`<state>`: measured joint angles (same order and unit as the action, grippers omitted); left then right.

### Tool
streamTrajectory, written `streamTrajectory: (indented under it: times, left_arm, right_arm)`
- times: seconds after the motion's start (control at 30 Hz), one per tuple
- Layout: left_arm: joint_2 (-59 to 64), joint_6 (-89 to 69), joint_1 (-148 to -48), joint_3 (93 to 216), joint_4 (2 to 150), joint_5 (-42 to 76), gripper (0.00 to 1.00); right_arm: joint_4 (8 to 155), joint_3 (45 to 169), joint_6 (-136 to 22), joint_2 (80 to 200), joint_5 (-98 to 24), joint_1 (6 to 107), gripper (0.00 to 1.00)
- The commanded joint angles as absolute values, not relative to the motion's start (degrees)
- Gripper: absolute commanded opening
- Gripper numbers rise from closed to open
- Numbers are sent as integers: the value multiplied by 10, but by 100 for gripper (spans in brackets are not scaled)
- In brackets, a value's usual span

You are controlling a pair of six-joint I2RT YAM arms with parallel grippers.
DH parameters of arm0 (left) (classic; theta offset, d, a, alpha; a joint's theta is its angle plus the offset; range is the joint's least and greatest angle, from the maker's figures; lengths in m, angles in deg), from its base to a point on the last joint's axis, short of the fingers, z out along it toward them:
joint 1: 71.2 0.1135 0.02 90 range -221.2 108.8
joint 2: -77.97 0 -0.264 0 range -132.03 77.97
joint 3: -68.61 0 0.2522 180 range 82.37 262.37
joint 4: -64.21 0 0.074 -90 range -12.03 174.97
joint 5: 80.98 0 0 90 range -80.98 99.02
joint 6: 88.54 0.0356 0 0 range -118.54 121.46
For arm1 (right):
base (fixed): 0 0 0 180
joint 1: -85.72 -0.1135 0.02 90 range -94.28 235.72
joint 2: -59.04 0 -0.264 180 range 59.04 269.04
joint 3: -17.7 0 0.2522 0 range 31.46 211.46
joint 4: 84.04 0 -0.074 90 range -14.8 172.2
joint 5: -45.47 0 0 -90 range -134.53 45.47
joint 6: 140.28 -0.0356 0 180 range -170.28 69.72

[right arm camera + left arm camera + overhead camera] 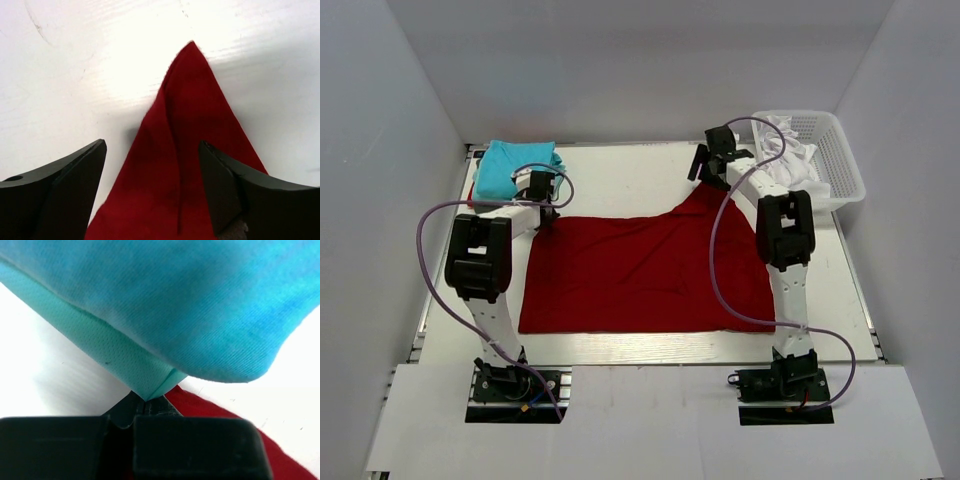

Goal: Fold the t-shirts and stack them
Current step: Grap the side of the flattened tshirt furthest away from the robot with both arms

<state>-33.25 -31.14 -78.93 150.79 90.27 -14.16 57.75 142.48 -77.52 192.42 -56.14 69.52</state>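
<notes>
The fingers of my left gripper meet at the turquoise stack's lower corner, so I should open them, move back and pinch only the dark red t-shirt's edge.
A large dark red t-shirt lies spread flat mid-table, and its far right corner is drawn out to a point. My right gripper is open just above that point, with a finger on each side and not touching the cloth. Folded turquoise t-shirts are stacked at the back left and fill the left wrist view. My left gripper is shut, with its tips against the stack's lower corner, beside the red shirt's edge. The turquoise corner shows between its fingers.
A white mesh basket with white cloth in it stands at the back right, just behind the right arm. White walls close in the table on the left, back and right. Purple cables loop off both arms.
</notes>
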Motion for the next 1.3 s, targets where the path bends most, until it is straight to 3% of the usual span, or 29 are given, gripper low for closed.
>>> streamTrajectory:
  times: [0.0, 0.3, 0.37, 0.43, 0.5, 0.6, 0.63, 0.73, 0.83, 0.87, 0.9, 1.0, 1.1, 1.27]
  left_arm:
    - [-302, -304, -792, 1485, 936, -128, 0]
    - [-280, -299, -792, 1490, 940, -122, 0]
    - [-280, -299, -792, 1490, 940, -122, 0]
    - [-280, -299, -792, 1490, 940, -122, 0]
    - [-280, -299, -792, 1490, 945, -122, 0]
    - [-285, -304, -792, 1495, 945, -122, 0]
    - [-286, -304, -792, 1503, 945, -122, 11]
    - [-300, -304, -792, 1521, 950, -122, 30]
    - [-315, -304, -792, 1536, 955, -122, 31]
    - [-320, -304, -792, 1543, 961, -117, 38]
    - [-320, -304, -792, 1544, 961, -117, 51]
    - [-315, -304, -792, 1538, 961, -111, 73]
    - [-299, -304, -786, 1522, 929, -116, 78]
    - [-314, -279, -779, 1550, 926, -108, 78]
  right_arm:
    - [597, 1466, -767, 1946, -565, 695, 78]
    - [604, 1499, -773, 1989, -580, 697, 70]
    - [606, 1500, -774, 1992, -571, 697, 61]
    - [611, 1501, -774, 1987, -559, 696, 39]
    - [615, 1495, -774, 1979, -558, 694, 26]
    - [632, 1473, -768, 1953, -558, 695, 23]
    - [631, 1470, -768, 1952, -558, 697, 23]
    - [637, 1457, -763, 1943, -556, 697, 23]
    - [630, 1455, -760, 1945, -553, 697, 12]
    - [630, 1454, -762, 1945, -548, 699, 2]
    - [630, 1453, -764, 1946, -545, 696, 0]
    - [631, 1453, -763, 1947, -538, 696, 0]
    - [632, 1453, -765, 1945, -532, 698, 0]
    - [631, 1450, -763, 1940, -531, 698, 0]
